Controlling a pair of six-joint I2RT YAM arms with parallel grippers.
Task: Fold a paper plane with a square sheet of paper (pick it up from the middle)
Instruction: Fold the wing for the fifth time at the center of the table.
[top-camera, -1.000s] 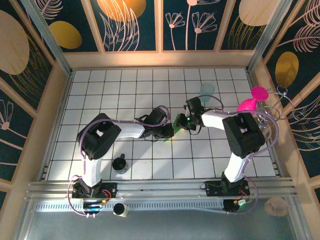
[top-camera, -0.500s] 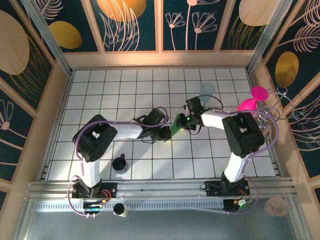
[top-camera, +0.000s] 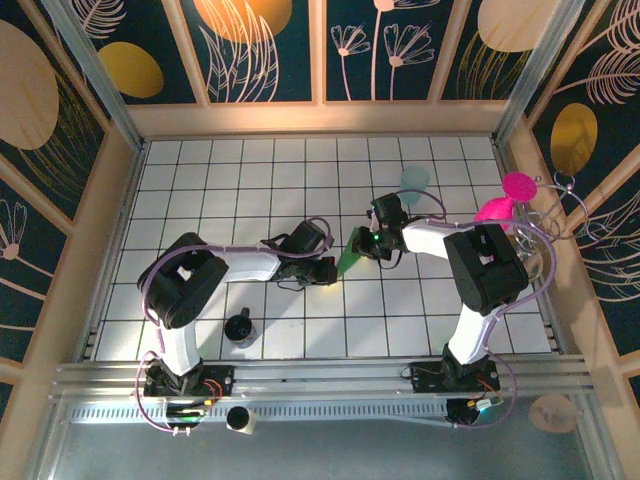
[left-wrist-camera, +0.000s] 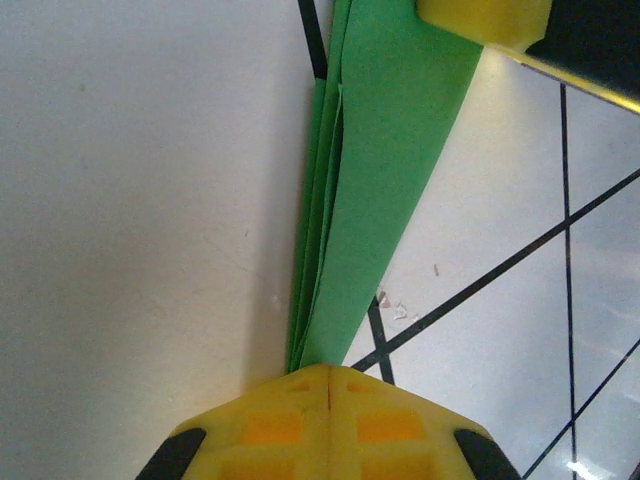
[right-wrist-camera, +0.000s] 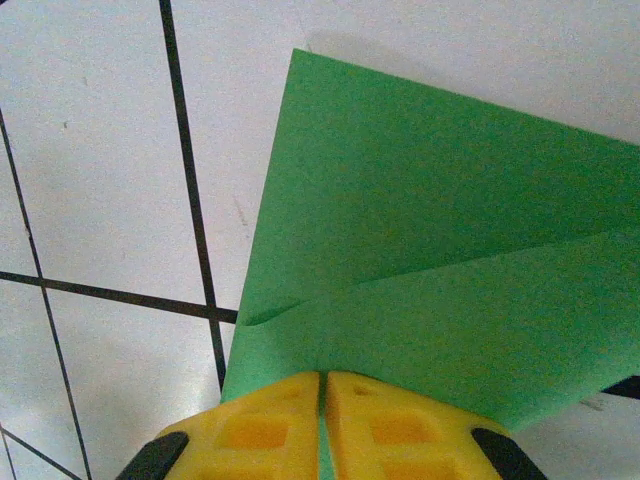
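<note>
My left gripper should move back toward the plane's middle (left-wrist-camera: 325, 195) and press there, because the paper's layers gape (left-wrist-camera: 335, 135) above the narrow end where it sits now.
The square sheet of paper is folded into a narrow pointed dart, the paper plane (top-camera: 348, 258), bright green, at the middle of the tiled table. My left gripper (top-camera: 328, 270) is shut at its narrow near end. In the left wrist view the layered paper (left-wrist-camera: 390, 150) runs edge-on from the closed left gripper (left-wrist-camera: 328, 372) up to a yellow fingertip (left-wrist-camera: 485, 18) of the right gripper. My right gripper (top-camera: 365, 243) is shut on the wide end. In the right wrist view the creased green flaps (right-wrist-camera: 450, 250) spread out from the right gripper (right-wrist-camera: 322, 378), with green showing in the slit between the fingers.
A pale teal cup (top-camera: 414, 180) stands behind the right gripper. A black cup (top-camera: 239, 327) sits near the left arm's base. A pink object (top-camera: 505, 198) hangs at the right wall. Wooden walls (top-camera: 120, 190) enclose the white tiled table (top-camera: 220, 180).
My left gripper has slid down and to the left along the paper, so more green shows between the two grippers. The right gripper has stayed in place.
</note>
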